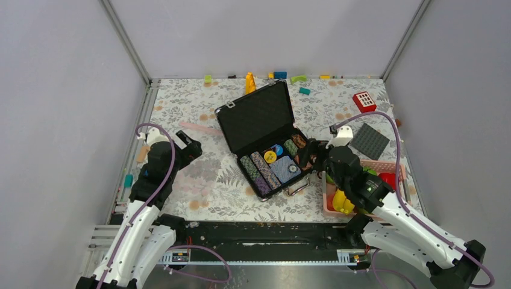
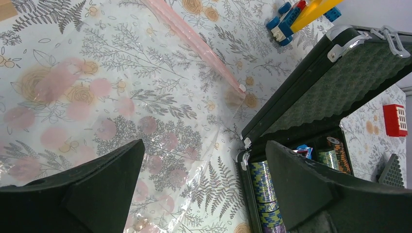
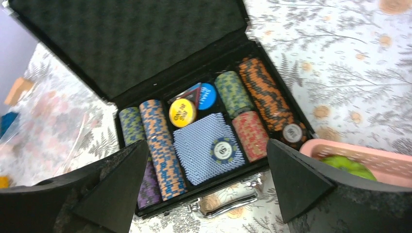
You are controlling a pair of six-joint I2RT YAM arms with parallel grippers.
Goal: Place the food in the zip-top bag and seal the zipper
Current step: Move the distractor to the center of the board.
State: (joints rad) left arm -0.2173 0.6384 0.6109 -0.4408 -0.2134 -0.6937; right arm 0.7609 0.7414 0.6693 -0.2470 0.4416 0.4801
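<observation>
The black case stands [image 1: 278, 171] between the basket and the bag, and its rim [image 1: 254, 189] is free by the purple chips. My right gripper should keep going there and close on it.
The clear zip-top bag [image 1: 196, 174] lies flat on the table left of centre, and I see no food in it. Its pale-pink zipper [image 1: 199, 128] runs along the far edge. In the left wrist view the bag [image 2: 97, 111] shows pink dots and the zipper [image 2: 194, 41] runs diagonally. My left gripper [image 1: 190, 149] [image 2: 204, 194] is open and empty above the bag's right edge. The food sits in the pink basket [image 1: 395, 164] at right: yellow bananas [image 1: 342, 201], a red piece [image 1: 388, 179] and a green piece [image 3: 350, 166]. My right gripper [image 1: 307, 155] [image 3: 206, 189] is open and empty at the case's right side.
An open black case [image 1: 259, 117] of poker chips [image 3: 163, 145] stands at the centre, between the bag and the basket [image 3: 374, 154]. Small building blocks [image 1: 280, 75], a red block [image 1: 364, 101] and a grey baseplate [image 1: 369, 141] lie along the back and right.
</observation>
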